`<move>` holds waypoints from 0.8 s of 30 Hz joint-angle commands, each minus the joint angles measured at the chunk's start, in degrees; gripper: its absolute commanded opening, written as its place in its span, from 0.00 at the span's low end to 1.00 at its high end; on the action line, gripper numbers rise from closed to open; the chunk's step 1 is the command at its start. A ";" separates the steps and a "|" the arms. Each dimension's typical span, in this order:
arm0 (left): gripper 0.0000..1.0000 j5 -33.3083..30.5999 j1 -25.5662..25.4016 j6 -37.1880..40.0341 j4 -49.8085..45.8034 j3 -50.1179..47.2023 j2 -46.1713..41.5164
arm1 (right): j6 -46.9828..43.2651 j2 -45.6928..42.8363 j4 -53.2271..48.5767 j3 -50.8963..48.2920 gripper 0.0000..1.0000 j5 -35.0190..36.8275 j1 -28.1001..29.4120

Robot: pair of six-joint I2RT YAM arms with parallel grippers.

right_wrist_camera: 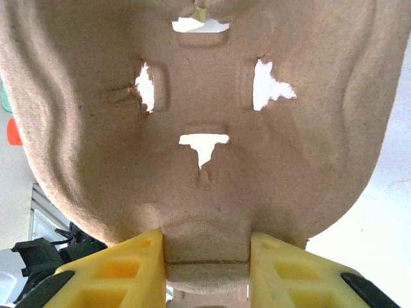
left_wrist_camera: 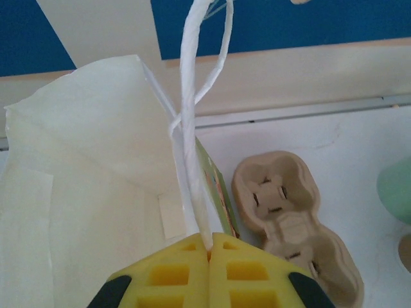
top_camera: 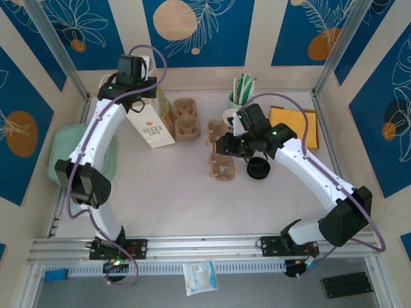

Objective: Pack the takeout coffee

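The tabletop [top_camera: 182, 172] in front of the empty carrier is clear, so I should keep pulling the paper bag by its handle [left_wrist_camera: 188, 131] with my left gripper until the bag stands there.
My left gripper [left_wrist_camera: 210, 239] is shut on the white twisted-paper handle [left_wrist_camera: 192, 128] of the open white paper bag [left_wrist_camera: 96, 160]. From above, that gripper [top_camera: 135, 69] is over the bag [top_camera: 153, 123] at the back left. My right gripper [right_wrist_camera: 207, 247] is shut on the centre ridge of a brown pulp cup carrier [right_wrist_camera: 205, 96], which I see from its underside. In the top view the gripper [top_camera: 225, 149] holds this carrier [top_camera: 222, 167] mid-table. A round black lidded shape [top_camera: 258, 169] stands beside the right forearm. I cannot tell whether it is the takeout coffee.
An empty two-cup carrier [top_camera: 186, 119] [left_wrist_camera: 289, 212] lies right of the bag. A white-and-brown cup stack [top_camera: 231, 115], a green cup of packets [top_camera: 241, 96] and a yellow pad [top_camera: 295, 125] stand at the back right. A green tray [top_camera: 64, 151] is at the left.
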 commanded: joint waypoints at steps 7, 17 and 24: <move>0.00 -2.05 -5.51 -2.36 -3.90 -10.16 -12.91 | 0.66 -2.92 0.94 -2.15 0.32 -1.71 0.17; 0.00 -3.39 -15.55 -9.84 -7.64 -19.31 -20.36 | -0.66 -4.00 1.03 -2.06 0.32 -3.10 -3.10; 0.00 -2.56 -21.46 -15.85 -6.96 -21.59 -22.13 | -1.50 -5.90 0.62 -2.65 0.32 -4.61 -7.22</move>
